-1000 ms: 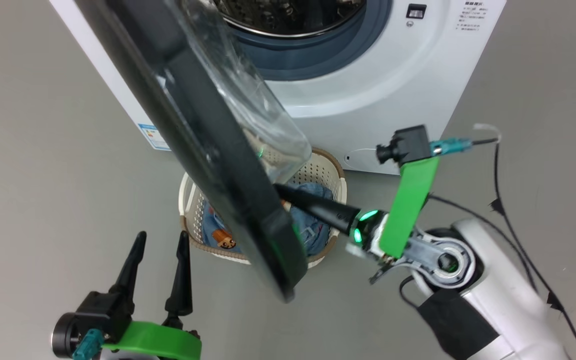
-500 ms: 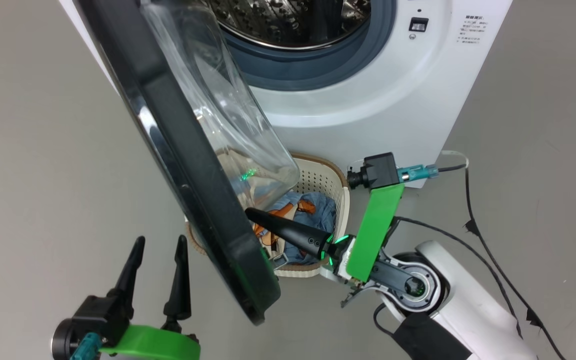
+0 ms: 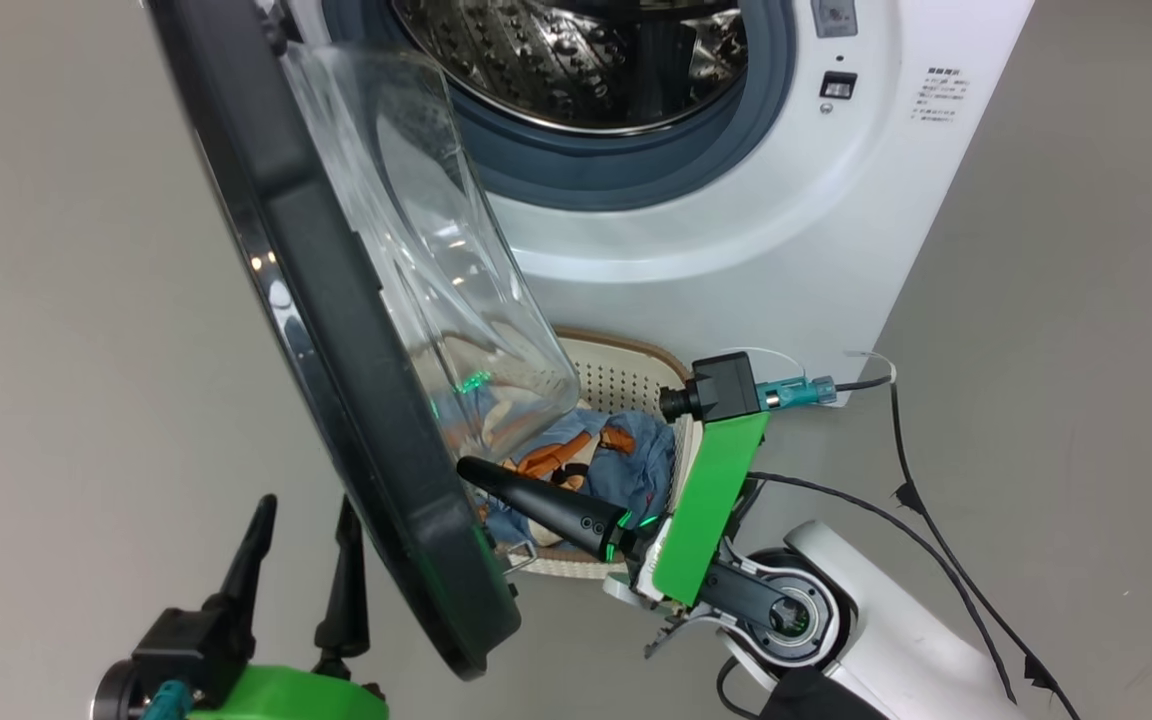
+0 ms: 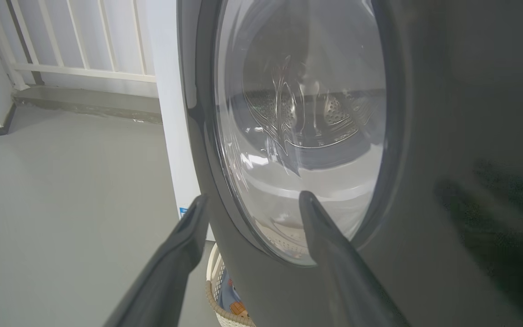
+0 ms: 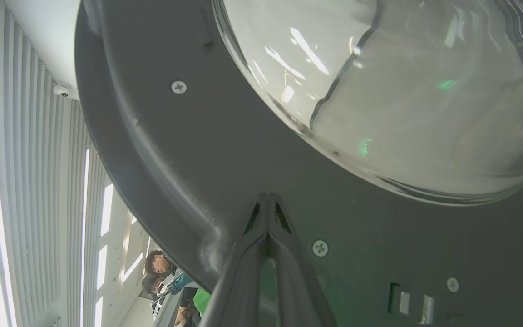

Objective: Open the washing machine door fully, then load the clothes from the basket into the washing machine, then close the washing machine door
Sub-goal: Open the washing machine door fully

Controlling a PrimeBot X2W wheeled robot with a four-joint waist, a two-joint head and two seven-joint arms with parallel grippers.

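The washing machine door (image 3: 338, 354) will swing wide open and show the whole basket when I push it, because the hinge (image 3: 277, 22) holds the door beside the gasket.
The washing machine door (image 3: 336, 330) stands partly open, its black rim edge-on and its glass bowl (image 3: 426, 250) facing the washing machine (image 3: 736, 250). My right gripper (image 3: 466, 468) is shut, tips against the door's inner face (image 5: 198, 150) below the bowl (image 5: 402, 91); the right wrist view shows the tips (image 5: 267, 196) on that face. My left gripper (image 3: 306, 500) is open at the lower left, just outside the door's outer face (image 4: 425, 136), its fingers (image 4: 198, 204) empty. The basket (image 3: 626, 375) sits before the machine with the clothes (image 3: 626, 450) in it, partly hidden by the door.
The steel drum (image 3: 576, 60) is exposed behind the grey-blue gasket (image 3: 616, 180). Grey floor (image 3: 56, 300) spreads to the left of the door. A black cable (image 3: 936, 540) hangs from my right arm, above the floor at the right. A white railing (image 4: 84, 41) stands behind the machine, and people (image 5: 157, 272) sit far off.
The head camera has shifted. The door has swung wider open, with my shut right gripper moving left against its inner face. My left gripper has stayed open and in place.
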